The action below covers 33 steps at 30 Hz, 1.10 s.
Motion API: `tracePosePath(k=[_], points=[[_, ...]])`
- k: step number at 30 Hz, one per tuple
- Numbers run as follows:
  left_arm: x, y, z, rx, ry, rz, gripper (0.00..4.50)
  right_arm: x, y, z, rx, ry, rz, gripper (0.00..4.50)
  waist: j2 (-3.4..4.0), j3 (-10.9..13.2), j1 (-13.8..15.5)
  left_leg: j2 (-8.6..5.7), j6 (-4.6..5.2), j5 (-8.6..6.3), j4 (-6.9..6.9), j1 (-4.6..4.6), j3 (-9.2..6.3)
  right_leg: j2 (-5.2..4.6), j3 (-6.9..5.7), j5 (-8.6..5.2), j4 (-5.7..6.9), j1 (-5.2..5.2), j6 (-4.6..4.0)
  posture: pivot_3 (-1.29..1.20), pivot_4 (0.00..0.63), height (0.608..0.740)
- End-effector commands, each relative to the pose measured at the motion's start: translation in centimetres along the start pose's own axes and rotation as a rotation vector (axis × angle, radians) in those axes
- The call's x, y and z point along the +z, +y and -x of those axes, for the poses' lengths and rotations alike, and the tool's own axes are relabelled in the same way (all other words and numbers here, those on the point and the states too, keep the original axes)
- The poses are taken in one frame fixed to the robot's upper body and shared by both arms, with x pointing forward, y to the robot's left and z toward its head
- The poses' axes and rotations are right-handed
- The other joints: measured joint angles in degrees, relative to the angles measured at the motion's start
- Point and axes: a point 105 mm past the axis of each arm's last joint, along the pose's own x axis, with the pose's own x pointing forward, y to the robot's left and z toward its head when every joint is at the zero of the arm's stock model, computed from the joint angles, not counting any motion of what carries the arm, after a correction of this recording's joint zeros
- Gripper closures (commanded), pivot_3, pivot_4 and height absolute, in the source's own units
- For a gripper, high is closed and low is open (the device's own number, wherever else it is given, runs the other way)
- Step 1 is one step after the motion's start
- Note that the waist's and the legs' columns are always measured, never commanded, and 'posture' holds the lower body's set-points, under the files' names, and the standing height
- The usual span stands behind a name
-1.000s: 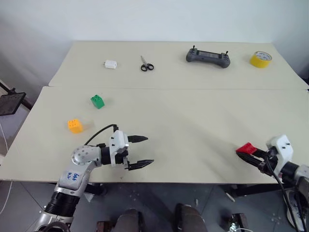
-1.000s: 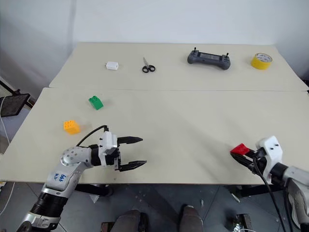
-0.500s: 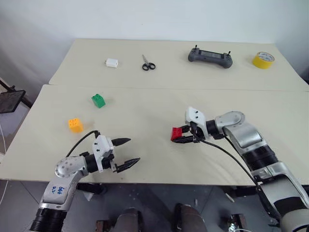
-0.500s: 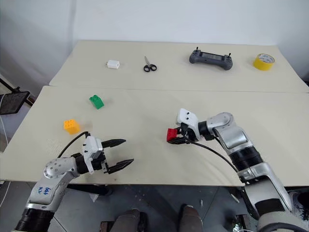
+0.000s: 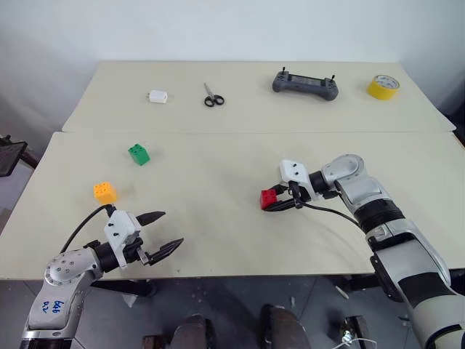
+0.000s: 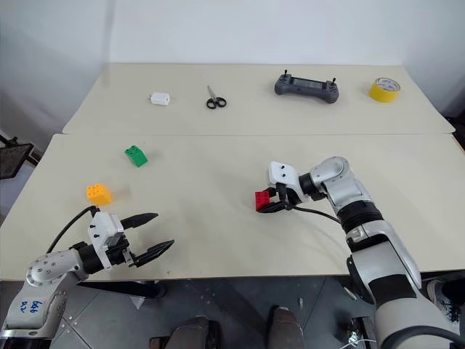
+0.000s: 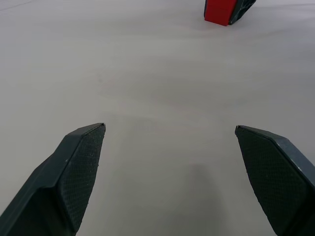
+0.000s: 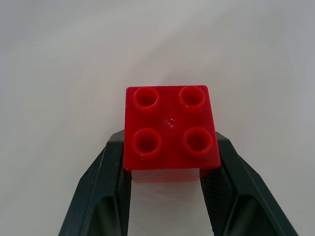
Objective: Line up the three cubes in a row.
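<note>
The green cube lies away from my left gripper's open fingers, which point at empty tabletop (image 5: 195, 219), so my left gripper should move back, turn and grab the green cube first (image 5: 139, 154).
My right gripper (image 5: 275, 203) is shut on the red cube (image 5: 269, 198) near the middle of the front table; the cube's studs face up in the right wrist view, where the fingers (image 8: 114, 169) press its two sides. Whether the red cube (image 8: 171, 127) touches the tabletop I cannot tell. The green cube (image 5: 138, 153) lies far left, and the orange-yellow cube (image 5: 104, 192) sits nearer the front, left of it. Near the front left edge my left gripper (image 5: 171, 228) stands open and holds nothing, right of and nearer than the orange-yellow cube.
On the far table lie a small white block (image 5: 157, 97), scissors (image 5: 212, 97), a grey controller (image 5: 304, 83) and a yellow tape roll (image 5: 382, 86). A seam (image 5: 240, 132) runs between the two tables.
My right arm swung in from the right edge to the middle, carrying the red cube, then held still. My left gripper drew back to the left, staying open.
</note>
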Motion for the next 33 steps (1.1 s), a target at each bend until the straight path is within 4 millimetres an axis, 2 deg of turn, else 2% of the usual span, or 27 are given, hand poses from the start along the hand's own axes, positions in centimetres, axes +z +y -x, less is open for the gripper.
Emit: tracePosePath(k=[1, 2, 5, 9, 13, 17, 19, 21, 23, 27, 33], points=[[1.3, -0.1, 0.4, 0.014, -0.042, -0.024, 0.00, -0.8, 0.1, 0.1, 0.000, 0.016, -0.006, 2.99, 0.00, 0.0, 0.0, 0.00, 0.00, 0.00, 0.01, 0.02, 0.00, 0.00, 0.01, 0.00, 0.00, 0.02, 0.00, 0.00, 0.150, 0.740], [1.3, -0.1, 0.6, 0.019, -0.043, -0.019, 0.00, -0.8, 0.1, 0.1, 0.001, 0.007, -0.013, 2.22, 0.00, 0.0, 0.0, 0.00, 0.00, 0.00, 0.01, 0.02, 0.00, 0.00, 0.02, 0.00, 0.00, 0.02, 0.00, 0.00, 0.150, 0.740], [1.3, 0.3, 1.0, 0.060, -0.057, -0.001, 0.00, -0.3, -0.2, 0.3, -0.026, -0.044, -0.019, 1.36, 0.01, 0.0, -0.1, 0.02, -0.02, -0.01, 0.01, 0.05, 0.00, 0.00, 0.02, 0.00, 0.03, 0.02, 0.00, 0.00, 0.150, 0.740], [1.1, 1.7, 3.0, 0.218, -0.086, 0.001, 0.00, 2.3, -0.3, 3.4, -0.087, -0.250, 0.085, 0.02, 0.03, 0.0, 0.0, 0.03, -0.03, -0.02, 0.01, 0.03, 0.00, 0.00, 0.02, 0.00, 0.00, 0.02, 0.00, 0.00, 0.150, 0.740], [0.4, 2.4, 5.6, 0.376, -0.113, 0.036, 0.00, 3.0, 0.4, 5.8, -0.153, -0.356, 0.109, 0.02, 0.05, 0.0, 0.0, 0.03, -0.04, -0.03, -0.04, 0.02, 0.00, 0.00, 0.01, 0.00, -0.02, 0.00, 0.00, 0.00, 0.150, 0.740], [-0.6, 2.7, 8.6, 0.540, -0.126, 0.090, 0.00, 4.2, 1.6, 7.2, -0.219, -0.531, 0.113, 0.02, 0.05, 0.0, 0.1, 0.08, -0.06, -0.05, -0.06, 0.03, 0.00, 0.00, 0.00, 0.00, -0.04, 0.00, 0.00, 0.00, 0.150, 0.740], [-1.4, 2.8, 10.7, 0.649, -0.132, 0.138, 0.00, 4.6, 2.9, 7.0, -0.241, -0.625, 0.079, 0.02, 0.05, 0.0, 0.1, 0.08, -0.06, -0.05, -0.05, 0.03, 0.03, 0.01, 0.01, 0.00, -0.03, 0.00, -0.01, 0.00, 0.150, 0.740], [-2.4, 2.8, 12.8, 0.774, -0.138, 0.197, 0.00, 4.4, 4.6, 5.8, -0.266, -0.698, 0.051, 0.02, 0.01, 0.0, 0.1, 0.10, -0.05, -0.07, -0.05, 0.04, 0.03, 0.01, 0.01, 0.00, -0.04, 0.00, -0.01, 0.00, 0.150, 0.740], [-3.0, 2.8, 13.9, 0.836, -0.144, 0.230, 0.00, 4.0, 5.5, 5.0, -0.305, -0.731, 0.029, 0.02, 0.00, 0.0, 0.2, 0.12, -0.04, -0.13, -0.04, 0.05, 0.02, 0.01, 0.01, 0.00, -0.03, 0.01, -0.01, 0.00, 0.150, 0.740], [-3.1, 3.4, 14.4, 0.871, -0.167, 0.255, 0.00, 3.0, 7.0, 3.8, -0.346, -0.717, 0.012, 0.02, 0.00, 0.0, 0.8, 0.09, 0.02, -0.17, 0.08, 0.02, 0.07, 0.00, 0.06, 0.00, -0.05, 0.01, -0.01, 0.00, 0.150, 0.740], [-1.3, 5.2, 11.6, 0.780, -0.190, 0.203, 0.00, 3.2, 7.4, 4.0, -0.387, -0.718, 0.009, 0.02, 0.00, 0.0, 1.1, 0.10, 0.04, -0.19, 0.10, 0.06, 0.15, 0.01, 0.13, -0.01, 0.02, -0.04, -0.04, 0.00, 0.150, 0.740]])
